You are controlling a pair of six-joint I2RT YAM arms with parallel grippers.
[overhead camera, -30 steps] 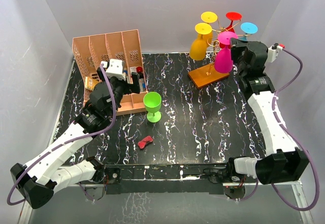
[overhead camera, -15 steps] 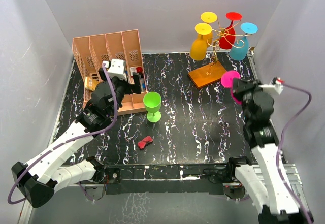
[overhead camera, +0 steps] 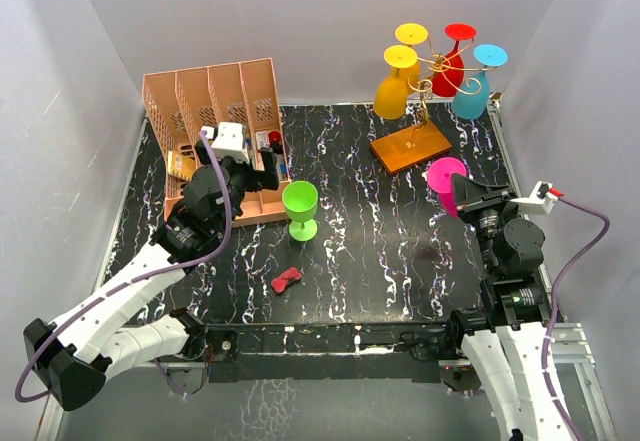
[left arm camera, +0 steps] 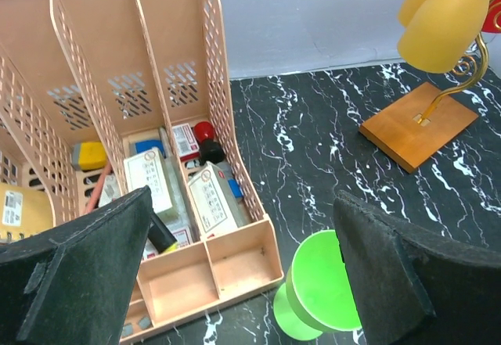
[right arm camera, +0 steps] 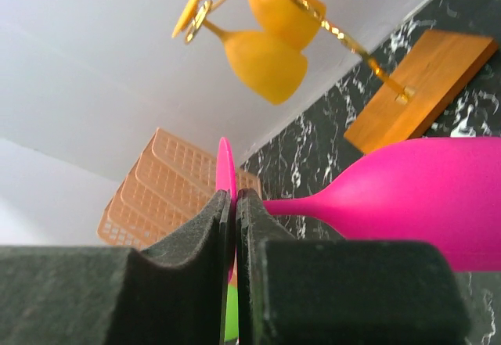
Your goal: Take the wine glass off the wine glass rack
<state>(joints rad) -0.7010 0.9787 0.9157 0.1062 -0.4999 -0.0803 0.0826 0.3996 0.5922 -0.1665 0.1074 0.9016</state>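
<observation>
The pink wine glass's foot (overhead camera: 446, 171) is in my right gripper and its bowl (right arm camera: 423, 200) is free. My left gripper should keep moving across and close on the bowl's rim.
The wine glass rack (overhead camera: 424, 89) is a gold wire stand on an orange-brown wooden base (overhead camera: 410, 146) at the back right. Two yellow glasses, a red one and a blue one hang on it. A pink wine glass (overhead camera: 445, 177) is off the rack, in front of the base and to its right, above the table. My right gripper (overhead camera: 468, 197) is shut on its flat foot (right arm camera: 225, 165), and the pink bowl (right arm camera: 423, 204) hangs down below it. My left gripper (left arm camera: 243, 204) hangs open over a green glass (left arm camera: 321, 294), holding nothing.
A pink slotted file organiser (overhead camera: 215, 111) with small boxes inside stands at the back left, under my left arm. The green glass (overhead camera: 299, 207) stands upright next to it. A small red object (overhead camera: 286, 280) lies near the front. Grey walls close in the black marbled table (overhead camera: 380, 251).
My right arm has drawn back from the rack toward the near right, carrying the pink glass off the wire arms. The left arm has barely moved.
</observation>
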